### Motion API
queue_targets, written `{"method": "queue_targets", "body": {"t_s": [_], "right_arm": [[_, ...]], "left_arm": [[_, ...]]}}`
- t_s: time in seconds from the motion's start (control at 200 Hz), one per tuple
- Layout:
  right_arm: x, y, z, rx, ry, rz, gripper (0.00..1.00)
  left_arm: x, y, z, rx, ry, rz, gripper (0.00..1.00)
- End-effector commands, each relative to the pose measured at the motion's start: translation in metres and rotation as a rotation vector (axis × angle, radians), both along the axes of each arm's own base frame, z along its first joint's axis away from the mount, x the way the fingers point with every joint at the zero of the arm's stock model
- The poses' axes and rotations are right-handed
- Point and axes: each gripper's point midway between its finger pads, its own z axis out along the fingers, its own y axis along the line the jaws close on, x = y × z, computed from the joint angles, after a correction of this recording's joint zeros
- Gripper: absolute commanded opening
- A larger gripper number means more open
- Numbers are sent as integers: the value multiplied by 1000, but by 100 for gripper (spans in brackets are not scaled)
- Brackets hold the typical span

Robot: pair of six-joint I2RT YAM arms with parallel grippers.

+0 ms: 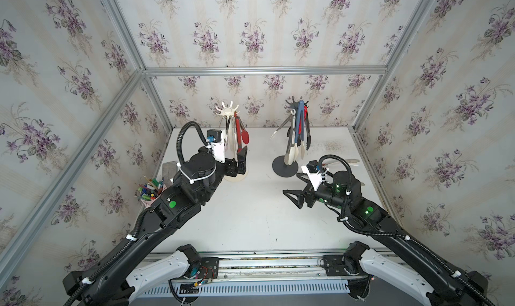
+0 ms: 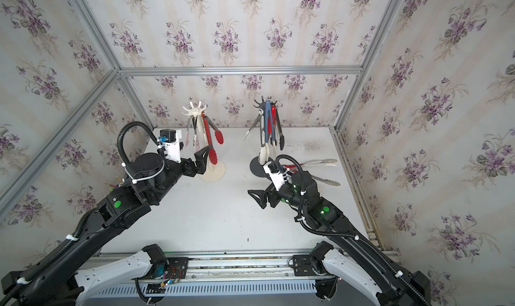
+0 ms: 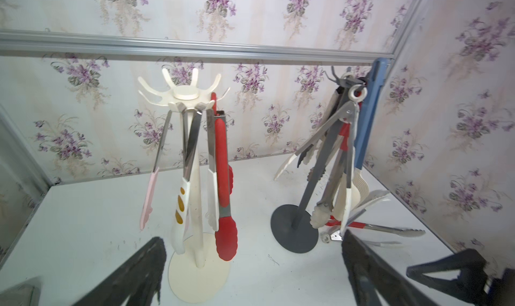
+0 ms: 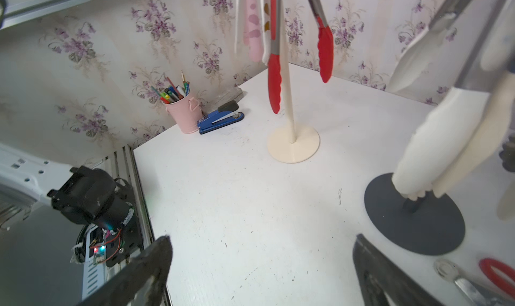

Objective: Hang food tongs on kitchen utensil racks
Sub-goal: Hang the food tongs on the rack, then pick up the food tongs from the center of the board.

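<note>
The loose tongs (image 3: 375,229) are beyond the dark grey rack and far from my left gripper, so next my right gripper picks up the white-ringed tongs (image 4: 454,280) first.
Two kitchen utensil racks stand at the back of the table: the cream rack (image 1: 228,112) (image 3: 185,92) and the dark grey rack (image 1: 281,168) (image 3: 295,229). Red tongs (image 1: 239,131) (image 3: 223,184) and other food tongs hang on the cream one. Blue tongs (image 3: 367,117) and several more hang on the dark one. Loose tongs (image 2: 320,161) (image 3: 390,229) lie on the table behind the right arm. My left gripper (image 1: 238,162) (image 3: 250,262) is open and empty high above the table, well in front of the cream rack. My right gripper (image 1: 295,186) (image 4: 262,262) is open and empty beside the dark rack's base.
A pink cup of pens (image 1: 149,193) (image 4: 184,115) and a blue stapler (image 4: 220,119) sit at the table's left edge, behind the left arm. Wallpapered walls on an aluminium frame (image 1: 264,71) close in the back and both sides.
</note>
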Motion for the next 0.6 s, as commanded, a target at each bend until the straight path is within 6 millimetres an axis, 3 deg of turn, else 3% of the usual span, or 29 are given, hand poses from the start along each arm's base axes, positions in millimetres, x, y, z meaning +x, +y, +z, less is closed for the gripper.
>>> {"method": "queue_targets", "body": {"t_s": [0.0, 0.165, 0.225, 0.39, 0.595], "right_arm": [[16, -20, -12, 5, 128, -185, 95], [32, -47, -33, -70, 240, -305, 91], [45, -69, -43, -99, 287, -388, 90], [66, -105, -61, -124, 373, -527, 84], [87, -116, -76, -210, 396, -552, 82]], "left_arm": [[-15, -22, 9, 39, -43, -174, 99], [-33, -43, 14, 59, -73, -339, 99], [-35, -48, 12, 65, -74, -373, 99], [-40, -51, 13, 75, -84, -406, 99], [-46, -45, 16, 87, -109, -404, 99]]}}
